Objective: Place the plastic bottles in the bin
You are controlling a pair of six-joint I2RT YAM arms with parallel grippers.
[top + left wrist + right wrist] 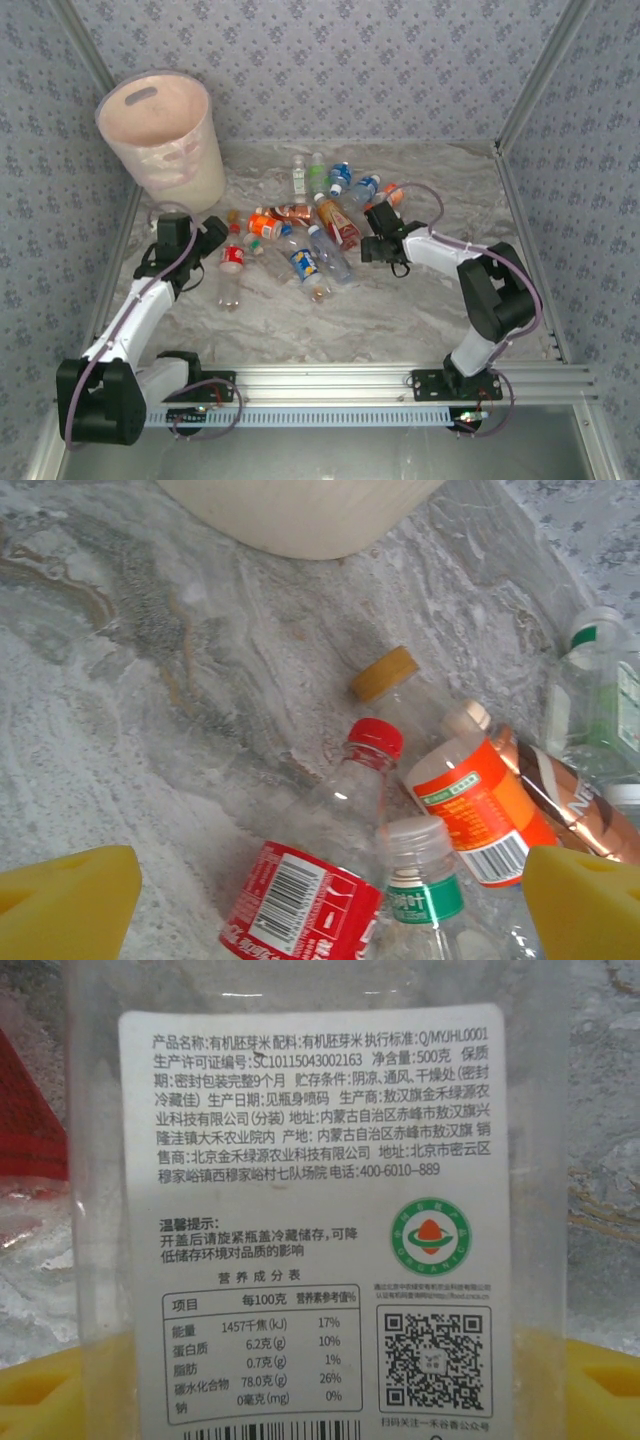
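I can see the clear bottle (310,1195) between my right gripper's fingers and far from the bin, so my left gripper should keep going toward that bottle and close on it.
The pale pink bin (158,135) stands at the far left corner; its base (300,515) shows in the left wrist view. Several plastic bottles lie in a loose heap mid-table, among them a red-labelled one (231,268), an orange one (265,225) and a blue-labelled one (305,262). My left gripper (218,236) is open over the heap's left end, its yellow fingers (65,905) wide apart around the red-labelled bottle (300,900) and a green-banded one (425,890). My right gripper (368,236) is open at the heap's right side. A clear bottle with a white printed label (310,1220) fills the gap between its fingers (600,1390).
An orange-labelled bottle (480,805) with a yellow cap (385,673) and a green-and-white one (600,695) lie just beyond the left gripper. Patterned walls and metal frame posts (530,90) close in the marble table (400,310). The near edge of the table is bare.
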